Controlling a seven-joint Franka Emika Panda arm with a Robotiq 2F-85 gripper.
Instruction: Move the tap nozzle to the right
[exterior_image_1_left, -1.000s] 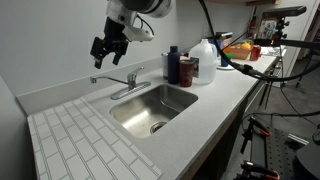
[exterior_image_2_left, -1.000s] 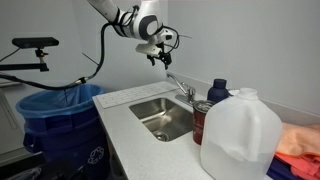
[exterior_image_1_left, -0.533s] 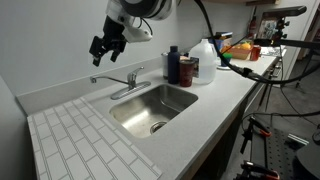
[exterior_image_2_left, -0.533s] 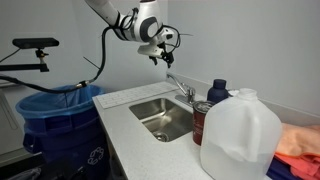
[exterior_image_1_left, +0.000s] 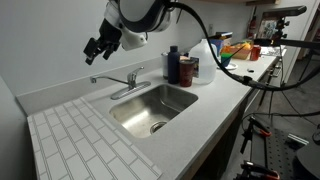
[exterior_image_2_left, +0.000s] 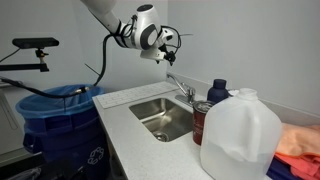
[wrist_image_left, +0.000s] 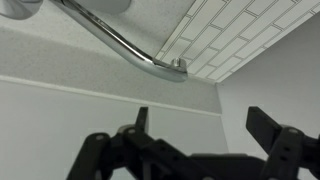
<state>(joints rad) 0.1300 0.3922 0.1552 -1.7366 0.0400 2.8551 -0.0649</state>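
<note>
The spout points along the back wall and my gripper is high above the spout's tip, so my gripper should go down on the wall side of the spout's tip and push toward the basin.
The tap nozzle (exterior_image_1_left: 107, 77) is a slim chrome spout with a short lever handle at its base, behind the steel sink basin (exterior_image_1_left: 153, 108). It points along the back edge of the counter. It also shows in the other exterior view (exterior_image_2_left: 176, 82) and in the wrist view (wrist_image_left: 130, 46). My gripper (exterior_image_1_left: 95, 50) hangs in the air above the spout's tip, apart from it, also seen in an exterior view (exterior_image_2_left: 160, 53). In the wrist view its two fingers (wrist_image_left: 205, 125) stand wide apart with nothing between them.
Dark bottles (exterior_image_1_left: 172, 64) and a white plastic jug (exterior_image_1_left: 205, 53) stand on the counter beside the sink. A white tiled drainboard (exterior_image_1_left: 85, 140) lies on the other side. A blue bin (exterior_image_2_left: 58, 115) stands off the counter's end. The wall is close behind the tap.
My gripper has moved a little away from the bottles, toward the spout's tip side. The tap has not moved.
</note>
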